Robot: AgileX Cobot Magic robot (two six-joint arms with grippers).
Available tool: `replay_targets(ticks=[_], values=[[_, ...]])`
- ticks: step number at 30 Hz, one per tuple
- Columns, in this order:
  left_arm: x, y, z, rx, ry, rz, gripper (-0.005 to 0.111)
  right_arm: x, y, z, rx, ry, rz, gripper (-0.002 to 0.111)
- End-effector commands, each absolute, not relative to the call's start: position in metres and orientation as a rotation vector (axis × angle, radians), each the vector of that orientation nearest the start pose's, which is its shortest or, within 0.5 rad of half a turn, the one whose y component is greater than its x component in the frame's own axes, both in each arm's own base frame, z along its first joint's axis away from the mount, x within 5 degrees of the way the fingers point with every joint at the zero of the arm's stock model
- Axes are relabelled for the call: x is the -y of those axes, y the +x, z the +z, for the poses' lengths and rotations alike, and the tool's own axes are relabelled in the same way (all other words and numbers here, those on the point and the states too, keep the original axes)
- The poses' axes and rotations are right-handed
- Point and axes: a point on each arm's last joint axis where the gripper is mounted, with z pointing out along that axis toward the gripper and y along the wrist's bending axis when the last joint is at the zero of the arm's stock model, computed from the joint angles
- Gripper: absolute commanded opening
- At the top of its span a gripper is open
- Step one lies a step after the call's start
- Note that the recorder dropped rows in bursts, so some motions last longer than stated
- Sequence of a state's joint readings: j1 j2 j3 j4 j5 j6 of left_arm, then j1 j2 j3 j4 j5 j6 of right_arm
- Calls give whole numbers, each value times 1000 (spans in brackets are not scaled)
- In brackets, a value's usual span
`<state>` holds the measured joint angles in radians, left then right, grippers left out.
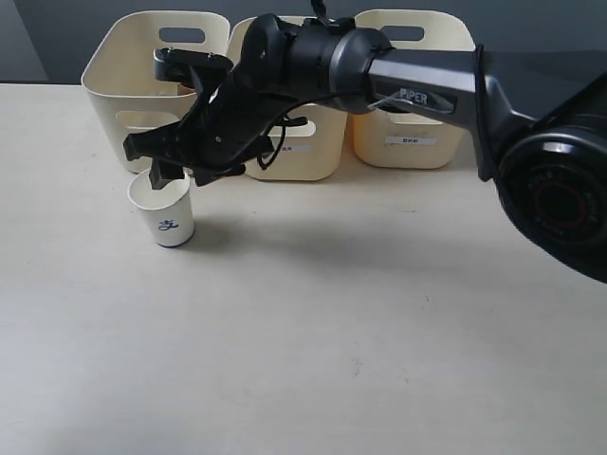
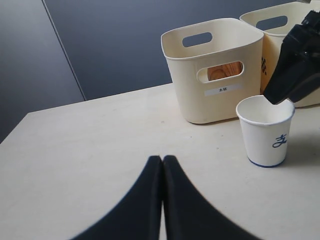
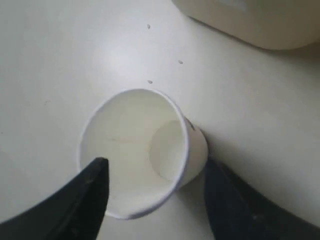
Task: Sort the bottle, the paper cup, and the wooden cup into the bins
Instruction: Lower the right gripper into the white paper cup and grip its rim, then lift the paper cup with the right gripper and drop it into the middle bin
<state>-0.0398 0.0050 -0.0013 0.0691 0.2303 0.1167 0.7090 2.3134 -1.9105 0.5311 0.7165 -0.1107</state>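
Note:
My right gripper's fingers are straddling one side [image 1: 187, 188] of the paper cup. The white paper cup's opening [image 1: 167, 210] will therefore stay open and round when I lift the cup.
The white paper cup [image 1: 171, 220] [image 2: 265, 134] [image 3: 132, 145] stands upright on the table in front of the left bin [image 1: 119, 90] [image 2: 185, 75]. My right gripper [image 1: 178, 176] [image 3: 155, 167] reaches across to it and hangs open at its rim. One finger is over the cup's mouth and the other is outside its wall. The reddish-brown wooden cup [image 2: 223, 72] shows through the left bin's handle cut-out. The bottle is hidden. My left gripper [image 2: 162, 159] is shut on nothing, low over the table, well short of the cup.
The middle bin [image 1: 318, 152] [image 2: 272, 47] and the right bin [image 1: 417, 118] stand in a row with the left one along the table's far edge. The right arm's black body [image 1: 417, 90] crosses in front of them.

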Motion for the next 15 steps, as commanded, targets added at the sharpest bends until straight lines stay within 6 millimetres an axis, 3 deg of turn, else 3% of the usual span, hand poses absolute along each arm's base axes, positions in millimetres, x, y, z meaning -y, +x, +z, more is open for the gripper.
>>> replay_targets(ticks=[1,12,15], values=[[1,56,193,-1700,181,117,0,-358,370,163,-2607,-677,787,55],[1,56,193,-1700,181,117,0,-359,372,161,-2598,-668,785,55],[1,56,193,-1700,181,117,0,-359,372,161,-2598,-667,785,45]])
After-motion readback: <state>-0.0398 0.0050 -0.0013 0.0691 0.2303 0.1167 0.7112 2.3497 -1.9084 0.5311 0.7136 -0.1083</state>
